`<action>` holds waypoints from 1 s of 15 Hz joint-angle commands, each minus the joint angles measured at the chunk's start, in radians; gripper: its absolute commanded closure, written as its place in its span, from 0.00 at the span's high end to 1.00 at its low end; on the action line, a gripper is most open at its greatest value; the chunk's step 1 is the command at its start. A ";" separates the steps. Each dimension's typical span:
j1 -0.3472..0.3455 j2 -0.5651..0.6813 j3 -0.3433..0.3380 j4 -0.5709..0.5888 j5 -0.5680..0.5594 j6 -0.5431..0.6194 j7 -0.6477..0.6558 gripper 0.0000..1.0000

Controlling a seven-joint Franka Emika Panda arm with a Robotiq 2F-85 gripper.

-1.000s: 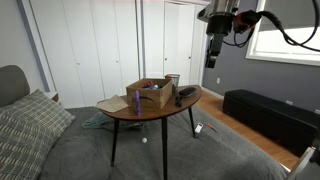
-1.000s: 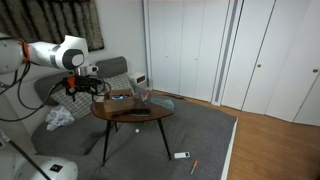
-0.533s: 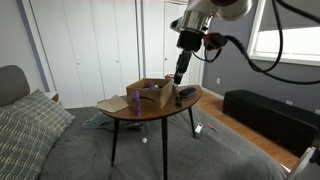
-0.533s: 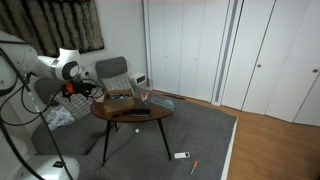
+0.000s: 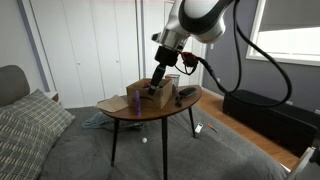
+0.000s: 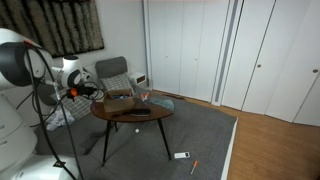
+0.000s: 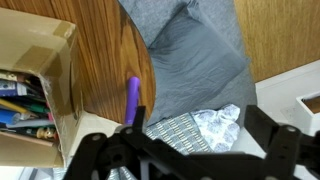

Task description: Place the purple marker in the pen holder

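Observation:
The purple marker (image 7: 132, 98) is clear of the cardboard box, and its narrow width fits between my open fingers. My gripper keeps going down until the fingers are on both sides of the marker's body.
The purple marker (image 7: 133, 101) stands upright on the wooden table next to its rounded edge, just right of the cardboard box in the wrist view. It also shows in an exterior view (image 5: 133, 101) at the table's near left end. My gripper (image 7: 185, 150) is open and empty, its fingers spread at the bottom of the wrist view, above and apart from the marker. In both exterior views (image 5: 154, 88) (image 6: 90, 92) it hangs at the box end of the table. The pen holder is visible by the box.
An open cardboard box (image 5: 150, 95) (image 7: 40, 90) holding several pens stands on the round wooden table (image 5: 150, 112). A low flat black object (image 5: 186, 95) lies beside it. A grey chair with a patterned pillow (image 7: 190, 60) is below the table edge.
My arm has swung down from high up by the window to just above the table, at the end with the box and marker. The marker and box have not moved.

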 commanded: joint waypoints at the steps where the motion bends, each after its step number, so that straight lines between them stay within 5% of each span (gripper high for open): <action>1: -0.021 0.100 0.038 0.063 -0.013 0.084 0.004 1.00; 15: -0.098 0.230 0.078 0.094 -0.132 0.264 0.061 1.00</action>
